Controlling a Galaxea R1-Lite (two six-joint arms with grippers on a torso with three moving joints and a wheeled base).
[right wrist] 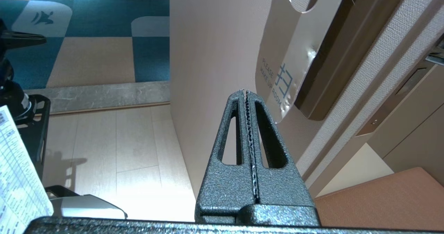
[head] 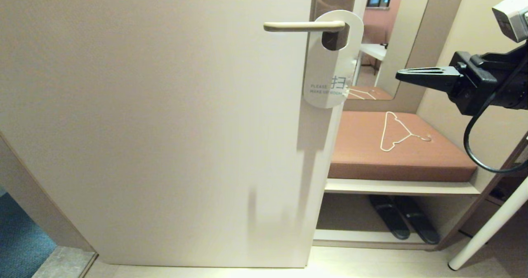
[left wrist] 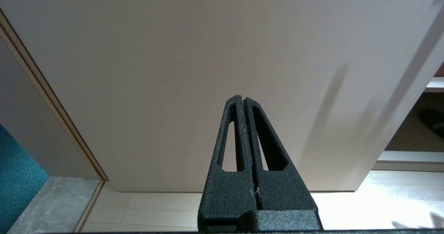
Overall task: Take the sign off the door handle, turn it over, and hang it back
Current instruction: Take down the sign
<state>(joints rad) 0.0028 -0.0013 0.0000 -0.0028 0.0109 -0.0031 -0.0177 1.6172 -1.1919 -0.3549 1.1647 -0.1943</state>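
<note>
My right gripper should keep moving along the open way, level with where the sign's lower part (head: 328, 85) hangs, toward its near edge (head: 350, 83) until my opened fingers straddle it.
The sign (head: 328, 69) hangs by its oval hole on the door handle (head: 303, 26) at the door's right edge. Its white "PLEASE MAKE UP ROOM" face shows. It also shows in the right wrist view (right wrist: 295, 53). My right gripper (head: 399, 75) is shut and empty. It points left, level with the sign's lower part and a hand's width to its right, apart from it. It shows shut in its own view (right wrist: 245, 92). My left gripper (left wrist: 241, 98) is shut and empty, low down, facing the bare lower door. It is out of the head view.
The beige door (head: 156, 125) fills the left and middle. To its right is a brown cushioned bench (head: 400, 154) with a thin white wire clothes hanger (head: 398, 131), dark slippers (head: 402, 220) beneath, a mirror (head: 373, 43) behind, and a white leg (head: 491, 228) at right.
</note>
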